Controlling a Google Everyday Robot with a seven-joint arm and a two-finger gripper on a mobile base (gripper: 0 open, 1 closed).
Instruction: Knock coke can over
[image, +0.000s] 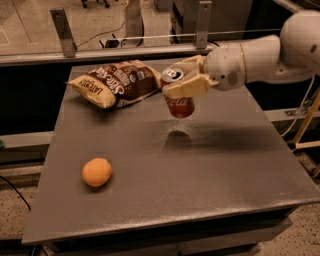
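The robot's gripper is holding the coke can almost upright above the grey table, so it should turn the can onto its side and lower it to the tabletop.
The red coke can with a silver top hangs in the air above the grey table, tilted a little to the left, with its shadow on the tabletop below. My gripper reaches in from the right on a white arm and is shut on the upper part of the can. One tan finger crosses the can's front, the other lies behind its top.
A brown and yellow chip bag lies at the back left, just left of the can. A round orange fruit sits at the front left. A metal rail and glass panel run behind the table.
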